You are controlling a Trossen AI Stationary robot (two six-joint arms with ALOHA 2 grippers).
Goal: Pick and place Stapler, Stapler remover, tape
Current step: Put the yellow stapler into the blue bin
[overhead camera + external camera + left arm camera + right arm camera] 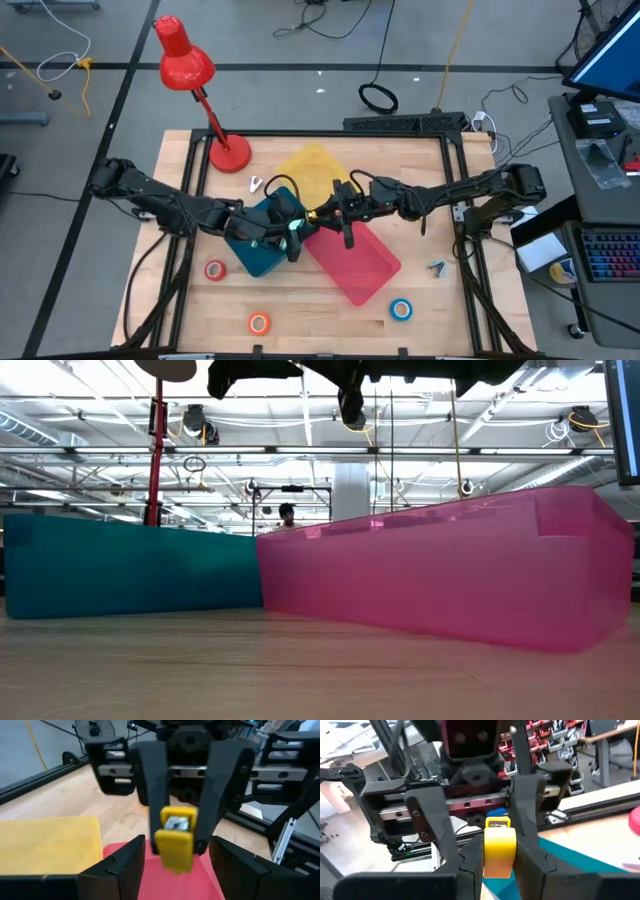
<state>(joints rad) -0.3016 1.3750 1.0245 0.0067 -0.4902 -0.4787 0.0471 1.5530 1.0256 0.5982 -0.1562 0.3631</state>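
My left gripper has a pale edge [296,225] showing under it, so I expect the teal tray [256,259] to hold other staplers when I bring the yellow stapler there.
The yellow stapler [175,842] hangs in mid-air between my two grippers, above the seam of the teal tray [262,252] and the pink tray [360,262]. My right gripper [499,870] is shut on it. Facing it, my left gripper [177,870] is open, its fingers standing on either side of the stapler's free end without touching. On the table lie a red tape roll [215,269], an orange one [259,322] and a blue one [401,309]. A small grey-blue staple remover [437,267] lies right of the pink tray. My right gripper pinches the stapler's body [176,822] between its two fingers [156,800], one on each long side. It comes in roughly level from the table's right. The stapler is lifted clear of the trays, with its yellow end [175,855] pointing toward my left gripper.
A yellow tray [312,168] sits behind the other two. A red desk lamp [228,152] stands at the far left of the table, with a small white object [257,184] near it. Bare wood lies along the near edge, around the tape rolls.
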